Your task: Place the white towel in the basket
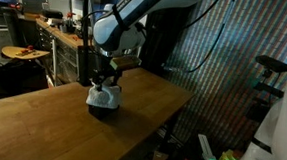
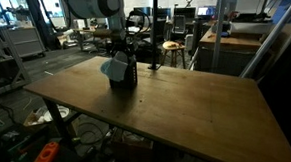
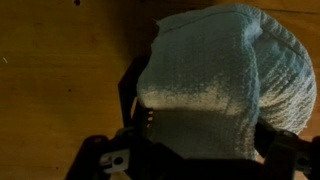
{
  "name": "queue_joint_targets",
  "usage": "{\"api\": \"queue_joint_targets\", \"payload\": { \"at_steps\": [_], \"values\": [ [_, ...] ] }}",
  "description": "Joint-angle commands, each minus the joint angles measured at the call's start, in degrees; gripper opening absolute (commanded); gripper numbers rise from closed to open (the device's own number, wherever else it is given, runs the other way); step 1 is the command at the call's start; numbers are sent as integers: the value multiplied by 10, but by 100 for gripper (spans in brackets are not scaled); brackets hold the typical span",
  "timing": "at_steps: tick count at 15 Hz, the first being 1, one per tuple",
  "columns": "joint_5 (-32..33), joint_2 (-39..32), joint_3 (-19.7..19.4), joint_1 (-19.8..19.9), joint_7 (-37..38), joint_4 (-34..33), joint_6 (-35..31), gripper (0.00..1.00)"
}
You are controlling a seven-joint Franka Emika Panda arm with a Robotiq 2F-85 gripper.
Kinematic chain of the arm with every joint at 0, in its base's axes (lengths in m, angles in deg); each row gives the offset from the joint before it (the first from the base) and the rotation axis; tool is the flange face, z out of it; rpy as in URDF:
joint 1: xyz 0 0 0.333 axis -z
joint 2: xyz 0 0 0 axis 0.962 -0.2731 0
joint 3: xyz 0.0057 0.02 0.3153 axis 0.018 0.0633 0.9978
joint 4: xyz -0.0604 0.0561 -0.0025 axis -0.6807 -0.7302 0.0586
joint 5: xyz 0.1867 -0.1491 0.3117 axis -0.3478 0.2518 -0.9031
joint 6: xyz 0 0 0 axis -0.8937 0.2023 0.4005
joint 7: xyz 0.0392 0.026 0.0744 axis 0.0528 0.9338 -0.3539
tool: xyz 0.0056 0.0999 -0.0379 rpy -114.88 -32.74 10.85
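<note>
The white towel [image 1: 105, 95] is bulging up over the black basket's rim, so my gripper should go up, shut its fingers and press the towel down into the basket [image 2: 126, 80].
The white towel [image 3: 215, 70] is bunched up on top of a small black basket [image 3: 130, 95] that stands on the wooden table [image 1: 42, 109]. In both exterior views the towel [image 1: 103, 101] [image 2: 113, 65] bulges out of the basket [image 2: 125, 74]. My gripper [image 1: 105, 83] [image 2: 125, 52] hangs straight down just above it. In the wrist view the fingers [image 3: 200, 160] stand wide apart at the lower left and right, with the towel lying between them. The fingertips are partly hidden by the cloth.
The table edge [image 1: 166, 116] is some way off from the basket. Chairs and desks [image 2: 174, 44] stand behind the table. A shelf with clutter [image 1: 56, 30] is at the back. A patterned curtain wall [image 1: 224, 75] stands to the side.
</note>
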Motion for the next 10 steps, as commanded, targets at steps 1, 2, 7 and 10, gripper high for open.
{"api": "queue_joint_targets", "payload": {
  "at_steps": [1,2,7,10],
  "values": [
    [23,24,-5,-7,22,-2,21,87],
    [29,27,-5,-7,25,-3,24,76],
    [53,38,-5,-9,36,-8,37,36],
    [61,45,-3,-10,41,-6,38,28]
  ]
}}
